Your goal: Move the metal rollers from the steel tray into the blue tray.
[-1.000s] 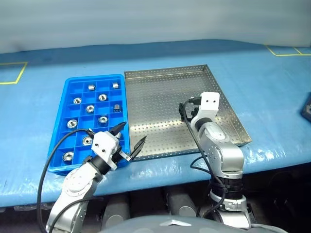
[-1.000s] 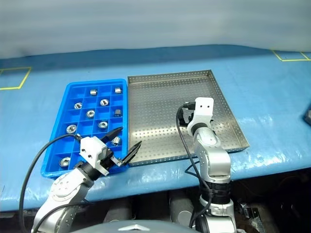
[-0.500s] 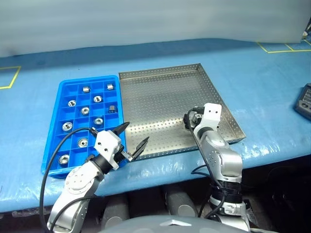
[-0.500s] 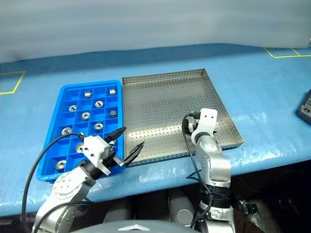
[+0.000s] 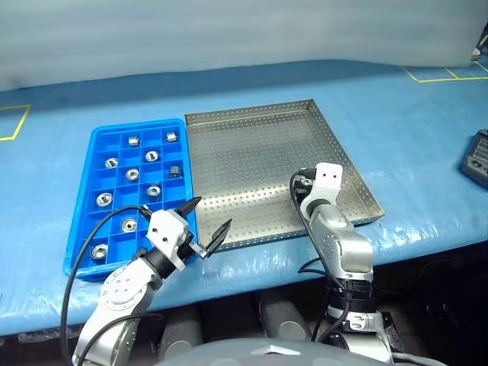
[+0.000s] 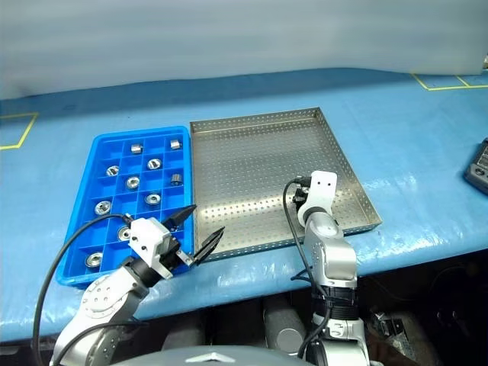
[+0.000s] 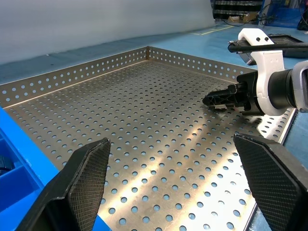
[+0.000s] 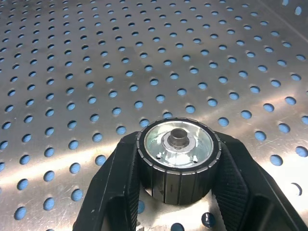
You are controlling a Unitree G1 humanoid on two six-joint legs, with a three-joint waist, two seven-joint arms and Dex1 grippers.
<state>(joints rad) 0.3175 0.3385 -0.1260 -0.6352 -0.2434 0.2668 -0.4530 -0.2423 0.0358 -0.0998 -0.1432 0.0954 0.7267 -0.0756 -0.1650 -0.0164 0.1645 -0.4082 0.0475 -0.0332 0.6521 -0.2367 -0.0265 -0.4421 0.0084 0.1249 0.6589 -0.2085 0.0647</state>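
My right gripper should keep carrying the metal roller (image 8: 179, 156), which is level between its fingers, until it hangs over an empty front compartment (image 5: 122, 245) of the blue tray.
A metal roller (image 8: 178, 161), shiny with a round central hole, stands on the perforated floor of the steel tray (image 5: 252, 160), and my right gripper (image 5: 299, 184) is shut on it, one black finger on each side. This is near the tray's front right. The blue tray (image 5: 84, 183) lies against the steel tray's left side, and several metal rollers (image 5: 132, 174) sit in its square compartments. My left gripper (image 5: 211, 215) hangs open and empty over the front edges where the two trays meet, pointing across the steel tray toward the right gripper (image 7: 226, 98).
Both trays rest on a table with a blue cover (image 5: 412, 114) that carries yellow tape marks (image 5: 15, 122). A dark device (image 5: 476, 156) lies at the far right edge. The table's front edge runs just below the trays.
My right gripper has sunk to the steel tray's floor and shut on a roller. The left gripper has stayed where it was, open. The camera view has shifted slightly.
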